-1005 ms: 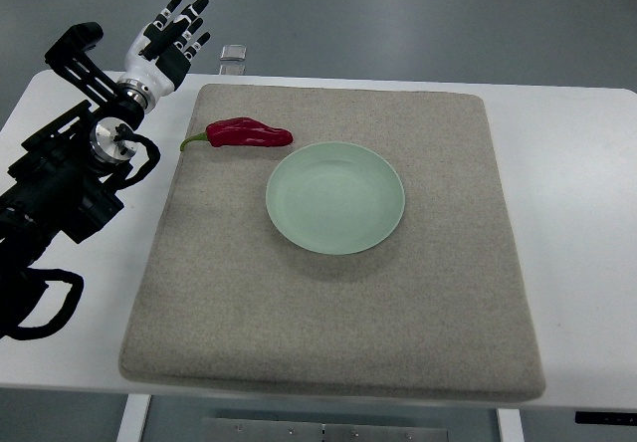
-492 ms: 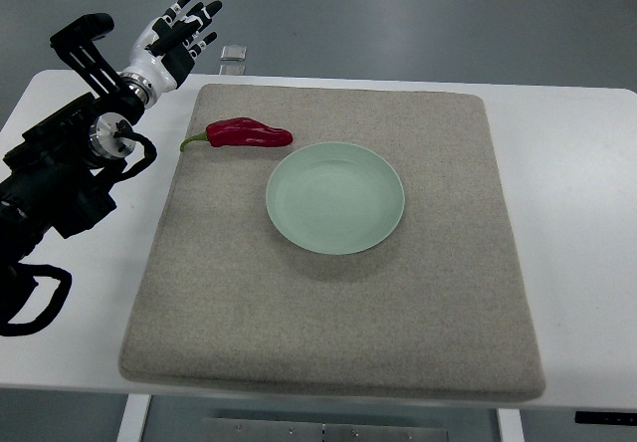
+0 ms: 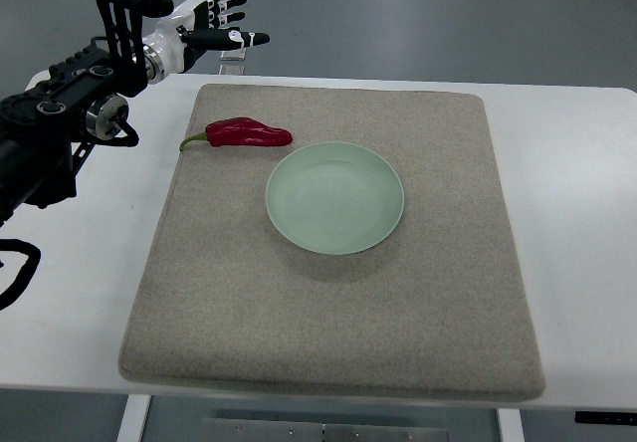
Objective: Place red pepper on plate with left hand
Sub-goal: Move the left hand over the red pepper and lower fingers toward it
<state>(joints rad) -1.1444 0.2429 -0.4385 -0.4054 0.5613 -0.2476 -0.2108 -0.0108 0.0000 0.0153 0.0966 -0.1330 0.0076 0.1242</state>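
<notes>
The fingers of my left gripper, hovering beyond the table's far edge [image 3: 211, 77], point past the red pepper, so next I swing back and straddle the pepper's body [image 3: 241, 131].
A dark red pepper [image 3: 247, 133] with a green stem lies on the beige mat [image 3: 338, 303], just up and left of the pale green plate [image 3: 335, 197]. The plate holds nothing. My left hand [image 3: 221, 22] hovers beyond the table's far edge, above and a little left of the pepper, fingers spread and pointing right, holding nothing. Its black arm [image 3: 60, 123] comes in over the table's left side. The right arm does not show.
The mat covers most of the white table [image 3: 577, 223]. A small clear object [image 3: 235, 59] sits at the far table edge, partly behind my left hand. Grey floor lies beyond.
My left arm has swung up and to the right. The hand has turned so its fingers point right, closer to the line of the pepper. Pepper and plate have not moved.
</notes>
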